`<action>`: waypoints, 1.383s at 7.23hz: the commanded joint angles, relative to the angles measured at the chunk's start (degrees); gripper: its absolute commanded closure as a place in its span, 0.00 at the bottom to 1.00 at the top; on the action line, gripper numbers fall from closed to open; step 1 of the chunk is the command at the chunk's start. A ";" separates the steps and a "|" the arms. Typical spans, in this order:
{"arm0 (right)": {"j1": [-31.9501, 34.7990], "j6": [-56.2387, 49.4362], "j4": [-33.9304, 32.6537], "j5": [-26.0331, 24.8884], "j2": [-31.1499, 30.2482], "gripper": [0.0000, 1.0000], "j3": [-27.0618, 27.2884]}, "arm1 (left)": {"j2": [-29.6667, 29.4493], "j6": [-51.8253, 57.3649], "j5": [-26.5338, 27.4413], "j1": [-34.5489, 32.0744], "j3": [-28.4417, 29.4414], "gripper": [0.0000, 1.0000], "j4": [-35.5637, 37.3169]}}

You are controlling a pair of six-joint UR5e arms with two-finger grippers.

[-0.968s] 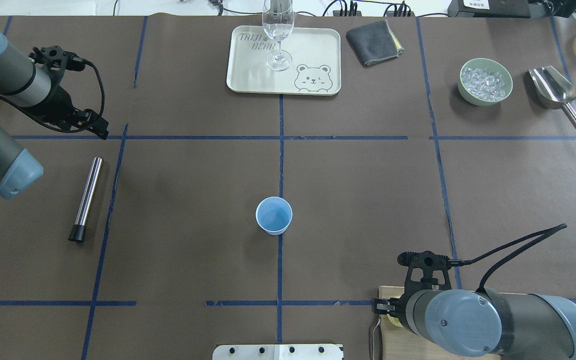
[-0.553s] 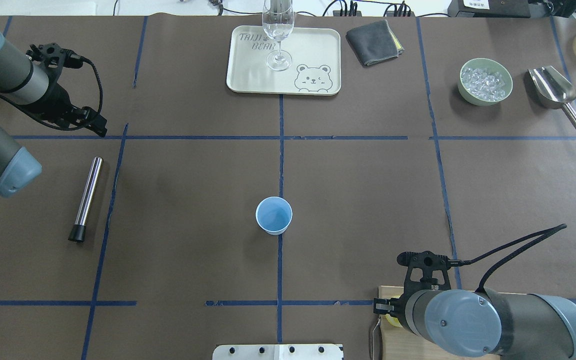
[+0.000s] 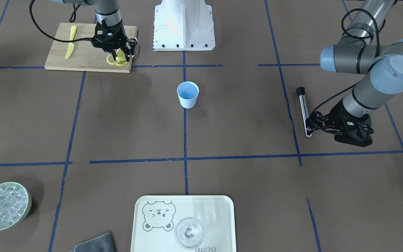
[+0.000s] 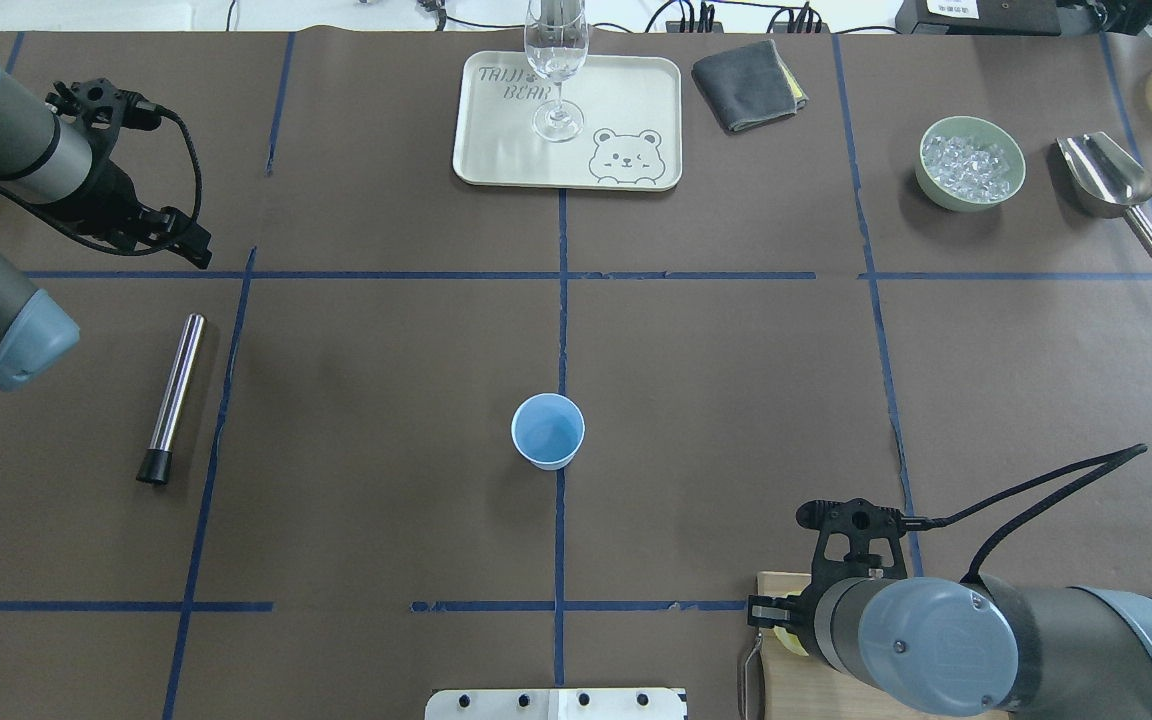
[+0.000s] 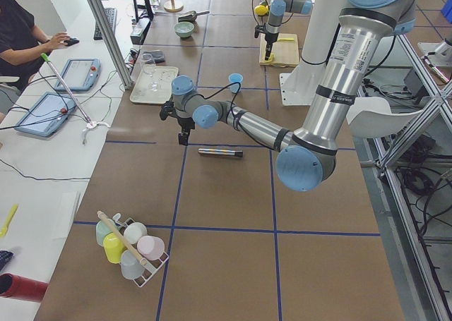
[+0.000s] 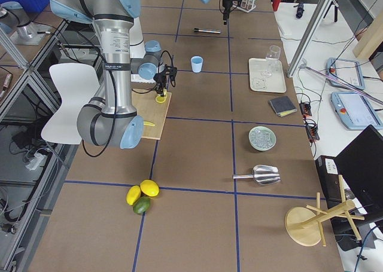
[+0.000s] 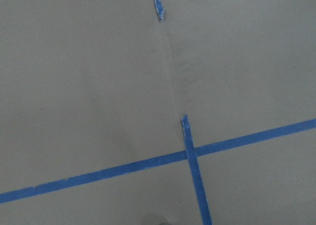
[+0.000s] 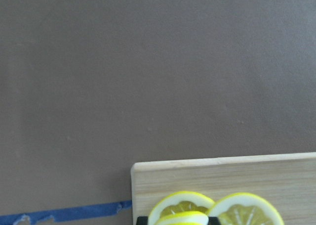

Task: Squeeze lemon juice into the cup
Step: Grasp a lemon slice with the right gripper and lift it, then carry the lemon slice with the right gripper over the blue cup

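The light-blue cup is less deep than the steel rod is long, so the rod's body will stick out when I push the rod's black end into the cup.
The light-blue cup stands upright at the table's middle. My right gripper hangs over the near corner of the wooden cutting board, closing on a lemon slice. Two more slices lie flat on the board just beyond it. In the overhead view the wrist hides most of the right gripper. My left gripper hovers low and open over bare table, far from the cup.
A yellow knife lies on the board. A steel rod lies near the left gripper. At the far side are a tray with a glass, a cloth, an ice bowl and a scoop.
My left arm has drawn back a little toward the table's left edge. The right arm's wrist has risen slightly. The cup has not moved.
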 commanded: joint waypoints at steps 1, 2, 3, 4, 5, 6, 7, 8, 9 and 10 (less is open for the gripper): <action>0.20 0.00 -0.44 0.04 -0.86 0.66 2.11 | 0.00 0.00 -0.10 -0.01 -0.02 0.00 0.00; 0.20 0.00 -0.44 0.04 -0.86 0.66 2.12 | 0.00 0.00 -0.19 -0.01 -0.02 0.00 0.00; 0.20 0.00 -0.44 0.04 -0.86 0.66 2.99 | 0.00 0.00 -0.19 0.08 -0.02 0.00 0.00; 1.07 0.00 -0.53 0.04 -0.86 0.65 4.57 | 0.00 0.00 -0.19 -0.01 -0.02 0.00 0.00; 2.56 0.00 -0.53 0.83 -0.86 0.64 5.45 | 0.00 0.00 -0.19 0.08 -0.02 0.00 0.00; 5.62 0.00 -0.53 3.27 -0.25 0.63 5.55 | 0.00 0.00 -0.28 0.08 -0.02 0.00 0.00; 6.43 0.00 -0.53 4.95 0.36 0.63 5.38 | 0.00 0.00 -0.19 0.08 -0.02 0.00 0.00; 7.05 -0.09 -0.61 5.31 2.80 0.63 4.76 | 0.00 0.00 -0.28 0.08 -0.02 0.00 -0.09; 7.66 -0.26 -1.14 5.32 4.31 0.63 4.58 | 0.00 0.00 -0.28 0.08 -0.02 0.00 -0.09; 9.32 -0.35 -1.75 5.32 7.72 0.63 3.63 | 0.00 0.00 -0.28 0.08 -0.02 0.00 -0.09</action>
